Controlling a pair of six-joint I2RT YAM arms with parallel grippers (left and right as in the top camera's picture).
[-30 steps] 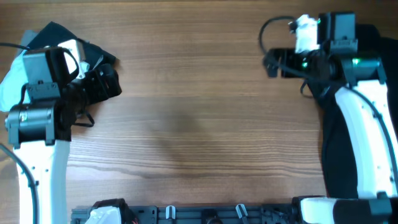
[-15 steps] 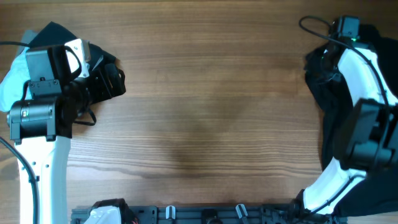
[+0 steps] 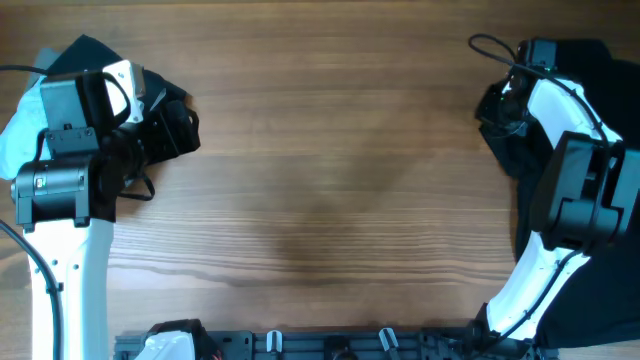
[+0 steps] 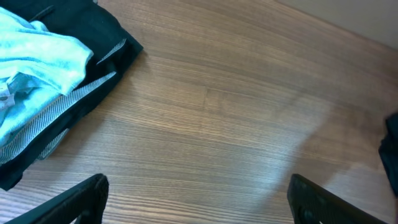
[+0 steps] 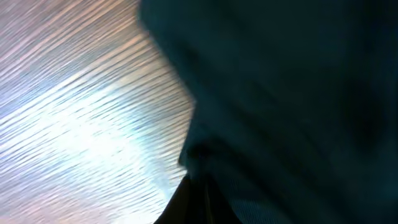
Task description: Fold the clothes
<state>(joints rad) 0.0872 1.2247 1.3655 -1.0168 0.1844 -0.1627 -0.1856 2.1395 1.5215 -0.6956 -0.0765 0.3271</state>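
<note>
My right gripper should pull the dark garment [image 3: 600, 75] onto the open wood [image 3: 320, 140] for my left gripper to take and spread, because it is out of that gripper's reach.
A pile of clothes [image 3: 85, 50] lies at the far left: a black garment [image 4: 93, 31], a light blue one [image 4: 37, 50] and a striped piece [image 4: 74, 102]. My left gripper [image 3: 180, 130] hovers just to the right of the pile, and in the left wrist view it [image 4: 199, 202] is open over bare wood. A dark garment [image 3: 612, 65] covers the table's right edge. My right gripper [image 3: 497, 105] is at that garment's left edge. In the right wrist view the dark teal cloth [image 5: 292, 93] fills the right of the frame and the gripper [image 5: 208, 196] is shut on its edge.
The wooden table [image 3: 330, 180] spreads between the two arms. A rail with hooks [image 3: 330, 345] runs along the near edge. A black cable [image 3: 490, 45] loops above the right wrist.
My right arm has swung round from over the table down onto the dark garment's left edge, and its jaws have shut there. The left arm has hardly moved.
</note>
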